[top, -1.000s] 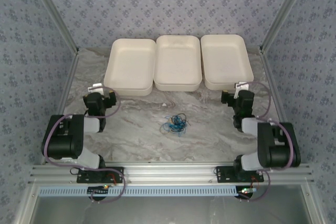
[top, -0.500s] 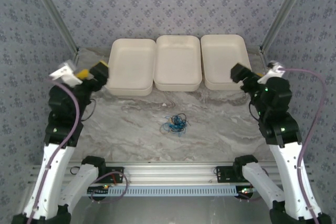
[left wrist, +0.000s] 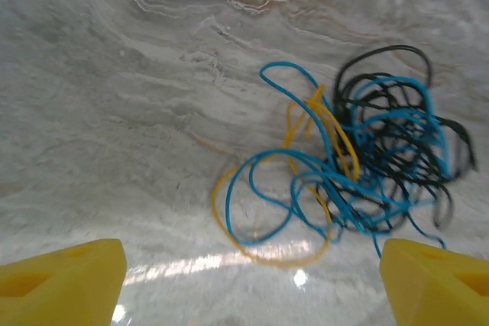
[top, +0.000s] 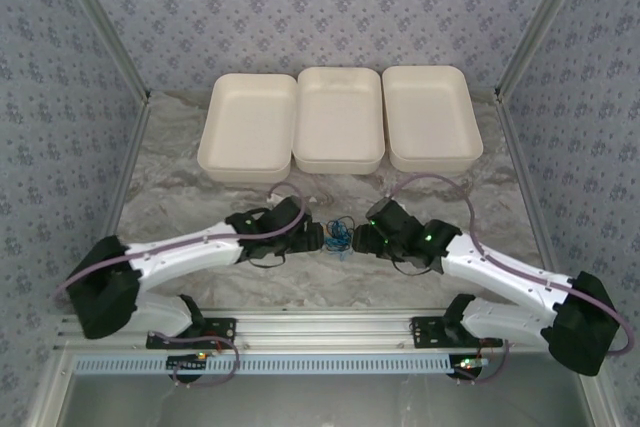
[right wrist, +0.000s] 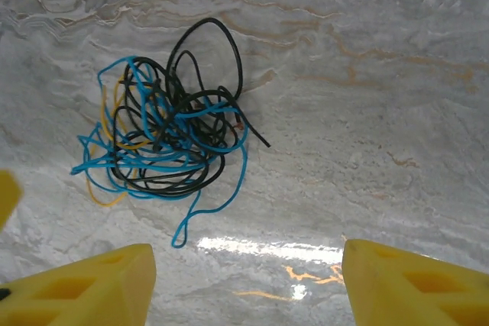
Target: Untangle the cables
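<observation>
I can see blue and orange cables entering the black clump (left wrist: 390, 143), so my left gripper should grab their loose loops (left wrist: 228, 219) together and pull them from the black cables.
A tangle of thin blue, black and orange cables (top: 341, 235) lies on the marble table between the two arms. In the left wrist view the cables (left wrist: 359, 166) sit ahead and to the right of my left gripper (left wrist: 252, 280), whose yellow fingertips (left wrist: 69, 272) stand wide apart with only bare table between them. In the right wrist view the cables (right wrist: 168, 139) lie ahead and to the left of my right gripper (right wrist: 244, 284), which is open too. From above, my left gripper (top: 318, 236) and right gripper (top: 364, 237) flank the bundle closely.
Three white trays stand in a row at the back: left (top: 248, 127), middle (top: 340, 119), right (top: 430, 117). The marble table (top: 180, 177) runs between metal frame posts and patterned walls. An aluminium rail (top: 330, 327) marks the near edge.
Both arms have swung down from raised poses at the sides and reached inward to the table's middle, ending low on either side of the cable bundle. The cables have not moved.
</observation>
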